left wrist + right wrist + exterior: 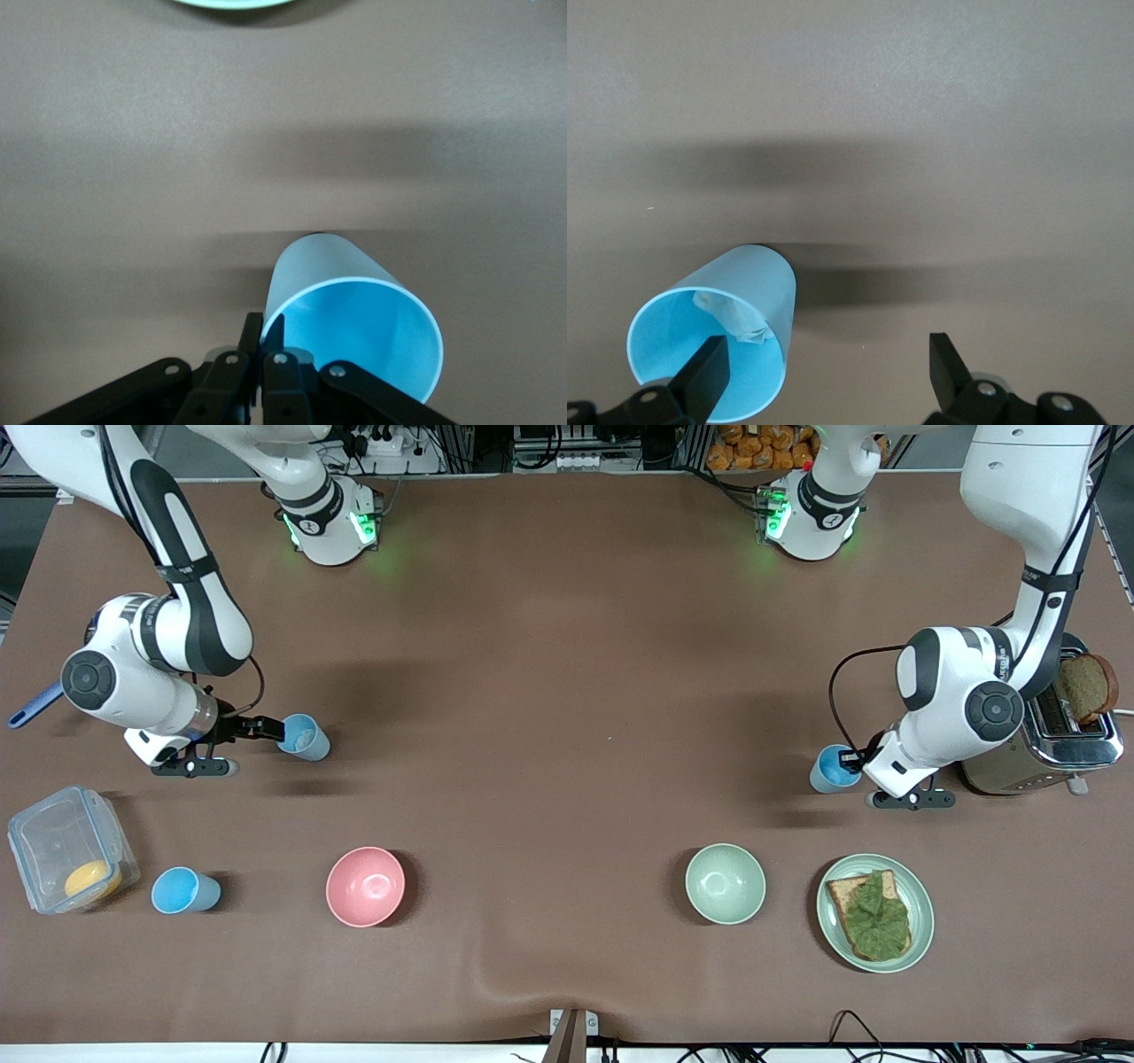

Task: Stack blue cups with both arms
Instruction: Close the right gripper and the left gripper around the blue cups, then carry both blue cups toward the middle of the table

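My gripper will bring the whitish thing (733,316) along inside when it carries the cup, as that thing sits tucked below the rim of the paler blue cup (713,332).
A bright blue cup (828,772) stands toward the left arm's end of the table, beside the toaster. My left gripper (852,760) is shut on its rim; the left wrist view shows the fingers (252,329) pinching the cup's wall (354,305). A paler blue cup (303,737) with something whitish inside stands toward the right arm's end. My right gripper (266,733) is open at it; in the right wrist view one finger (704,376) is over the cup's mouth (713,350) and the other is well outside. A third blue cup (183,890) sits nearer the front camera.
A pink bowl (365,886) and a green bowl (725,883) sit nearer the front camera. A green plate (924,912) holds topped bread. A toaster (1054,740) holds a slice. A clear container (53,841) holds something yellow.
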Tool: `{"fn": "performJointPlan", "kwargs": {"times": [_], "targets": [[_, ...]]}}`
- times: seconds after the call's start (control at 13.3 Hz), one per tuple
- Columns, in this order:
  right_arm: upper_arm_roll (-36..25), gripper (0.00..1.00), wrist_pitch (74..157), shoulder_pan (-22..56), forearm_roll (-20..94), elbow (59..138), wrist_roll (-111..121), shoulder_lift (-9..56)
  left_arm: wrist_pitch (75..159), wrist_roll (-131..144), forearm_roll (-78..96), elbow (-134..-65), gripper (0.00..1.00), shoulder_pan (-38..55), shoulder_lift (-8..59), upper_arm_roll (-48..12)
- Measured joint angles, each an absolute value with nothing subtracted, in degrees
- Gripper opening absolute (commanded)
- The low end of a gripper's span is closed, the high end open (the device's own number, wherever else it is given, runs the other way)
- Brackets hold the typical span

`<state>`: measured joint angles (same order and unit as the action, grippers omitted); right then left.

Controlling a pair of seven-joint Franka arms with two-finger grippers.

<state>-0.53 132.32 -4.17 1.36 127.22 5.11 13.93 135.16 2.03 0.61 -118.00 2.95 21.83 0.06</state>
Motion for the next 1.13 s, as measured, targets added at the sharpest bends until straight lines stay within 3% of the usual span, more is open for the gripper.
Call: {"fn": "performJointPlan", "kwargs": {"times": [0.3,0.45,0.53,0.75,0.83,1.13], "targets": [[-0.4,1.0,132.7,-4.2,2.1,128.6,5.1,14.0,134.6,2.0,0.6,-115.3,0.0,3.0,19.8,-1.7],[-0.2,0.96,133.9,-4.2,2.4,129.7,5.1,14.0,129.2,2.0,0.6,-112.0,0.0,3.1,18.0,-3.3],[0.0,0.77,134.2,-4.2,2.9,130.0,5.1,14.0,125.1,2.2,0.6,-109.4,0.0,3.2,17.5,-4.1],[0.3,0.05,134.2,-4.0,4.1,130.2,5.1,14.0,117.0,3.3,0.6,-102.5,0.0,3.6,17.3,-4.9],[0.4,0.0,134.2,-3.8,4.7,130.2,5.1,14.0,116.2,3.3,0.6,-101.5,0.0,3.5,17.3,-5.0],[0.6,0.0,134.2,-2.3,7.5,130.2,5.0,14.0,111.9,3.3,0.6,-98.3,0.0,3.5,17.2,-6.0]]}}
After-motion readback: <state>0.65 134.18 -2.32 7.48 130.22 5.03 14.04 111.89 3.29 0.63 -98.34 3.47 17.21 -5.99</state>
